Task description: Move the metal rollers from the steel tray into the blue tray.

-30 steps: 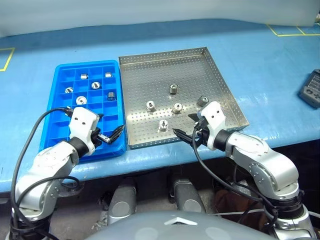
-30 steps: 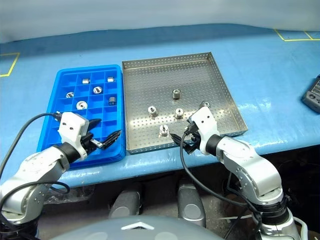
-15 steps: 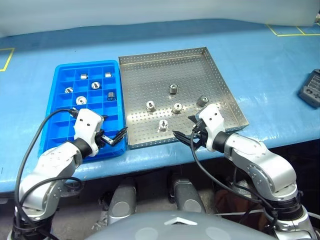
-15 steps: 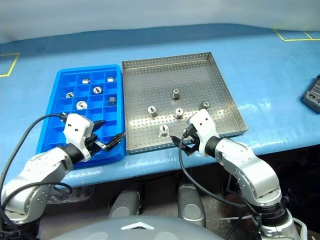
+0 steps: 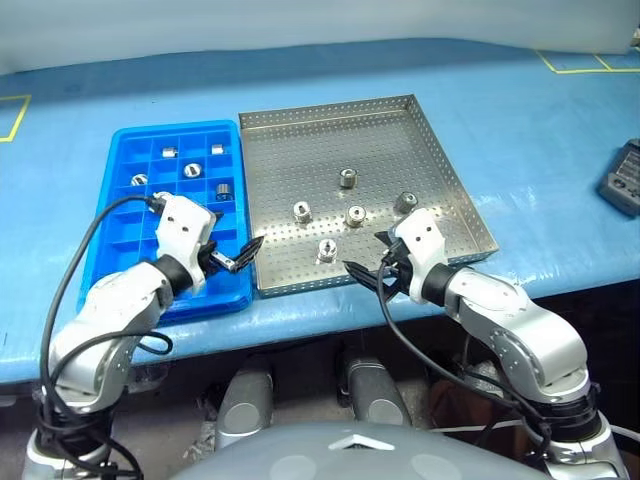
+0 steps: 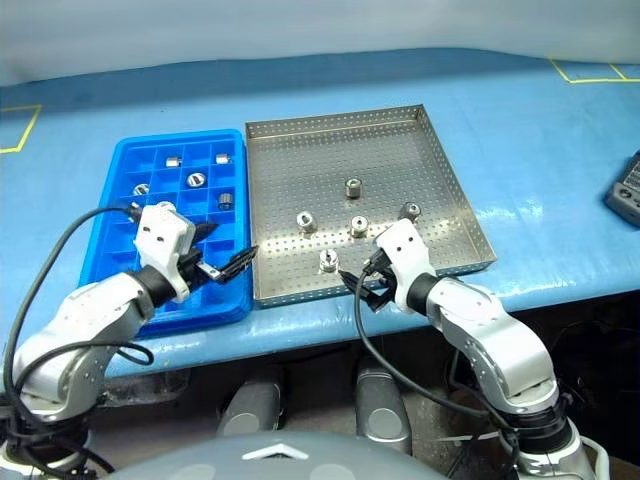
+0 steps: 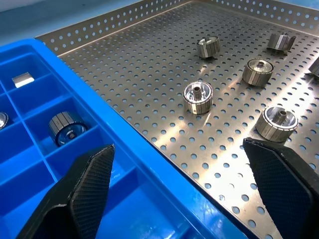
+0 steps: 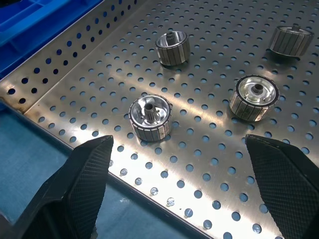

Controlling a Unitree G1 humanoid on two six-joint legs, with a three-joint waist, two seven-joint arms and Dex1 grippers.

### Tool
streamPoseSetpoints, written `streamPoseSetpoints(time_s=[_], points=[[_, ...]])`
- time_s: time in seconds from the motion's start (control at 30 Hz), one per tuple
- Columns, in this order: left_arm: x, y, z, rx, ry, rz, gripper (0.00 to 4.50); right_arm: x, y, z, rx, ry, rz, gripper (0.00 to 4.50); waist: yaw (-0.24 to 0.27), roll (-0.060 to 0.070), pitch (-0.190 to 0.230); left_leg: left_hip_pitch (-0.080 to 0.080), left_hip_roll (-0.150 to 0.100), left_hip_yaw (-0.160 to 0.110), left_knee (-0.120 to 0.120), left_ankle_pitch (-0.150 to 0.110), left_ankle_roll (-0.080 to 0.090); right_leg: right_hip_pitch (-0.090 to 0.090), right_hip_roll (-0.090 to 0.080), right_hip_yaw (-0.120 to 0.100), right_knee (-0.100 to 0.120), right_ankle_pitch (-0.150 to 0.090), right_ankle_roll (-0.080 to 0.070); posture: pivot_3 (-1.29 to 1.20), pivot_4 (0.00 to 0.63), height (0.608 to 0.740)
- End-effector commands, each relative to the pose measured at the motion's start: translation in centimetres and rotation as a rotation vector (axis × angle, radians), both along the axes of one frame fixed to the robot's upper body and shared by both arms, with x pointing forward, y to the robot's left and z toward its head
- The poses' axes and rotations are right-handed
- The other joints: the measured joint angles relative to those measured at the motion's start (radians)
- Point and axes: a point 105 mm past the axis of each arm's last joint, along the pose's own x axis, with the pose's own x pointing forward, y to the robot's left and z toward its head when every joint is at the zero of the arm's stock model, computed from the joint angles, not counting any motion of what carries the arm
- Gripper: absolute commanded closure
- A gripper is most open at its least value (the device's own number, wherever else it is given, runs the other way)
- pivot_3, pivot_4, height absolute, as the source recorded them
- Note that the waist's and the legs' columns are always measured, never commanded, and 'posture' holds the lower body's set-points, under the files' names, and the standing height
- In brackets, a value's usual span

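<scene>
My left gripper is open and should keep reaching until both fingers straddle the roller's sides (image 7: pixel 198 104), as the steel tray's roller (image 5: pixel 302 211) nearest the blue tray stands clear of its neighbours.
The steel tray (image 5: pixel 300 150) lies mid-table with several metal rollers in it, among them one at the front (image 5: pixel 326 250) and one in the middle (image 5: pixel 347 178). Touching its left side is the blue tray (image 5: pixel 120 235), with several rollers (image 5: pixel 191 170) in its far compartments. My left gripper (image 5: pixel 237 255) is open and empty over the blue tray's right rim (image 7: pixel 149 149), near the front. My right gripper (image 5: pixel 365 255) is open and empty over the steel tray's front rim, with the front roller (image 8: pixel 150 117) just ahead of its fingertips.
Both trays rest on a blue-covered table (image 5: pixel 520 120), close to its front edge. A dark device (image 5: pixel 622 178) lies at the far right. Yellow tape marks (image 5: pixel 575 60) sit at the back corners. A black cable loops from each wrist.
My left gripper has moved right and a little away from me, from over the blue tray's front compartments to its right rim. The right arm has stayed put.
</scene>
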Motion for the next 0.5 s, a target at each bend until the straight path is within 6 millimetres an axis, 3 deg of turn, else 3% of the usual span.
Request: streamPoseSetpoints(time_s=[0.03,0.23,0.5], points=[[2.4,-1.3,1.2,0.050,-0.045,-0.071,0.00,0.2,0.9,1.3,0.018,-0.068,0.027,0.02,0.006,0.000,0.000,0.000,0.000,0.000,0.000,0.000,0.000,0.000,0.000,0.000,0.000,0.000,0.000,-0.01,0.150,0.740],[6.3,-3.9,1.1,0.086,-0.019,-0.173,0.00,0.4,1.5,1.1,0.021,-0.077,0.036,0.02,-0.006,0.000,0.000,-0.001,-0.001,0.000,0.000,0.000,0.001,0.000,0.000,0.001,-0.001,0.001,0.001,-0.02,0.150,0.740],[10.5,-6.7,-1.4,0.119,0.062,-0.222,0.00,0.3,2.3,0.8,0.027,-0.084,0.023,0.02,-0.011,0.000,0.000,-0.001,-0.001,0.000,0.000,0.000,0.001,0.000,0.000,0.001,-0.001,0.001,0.002,-0.06,0.150,0.740]])
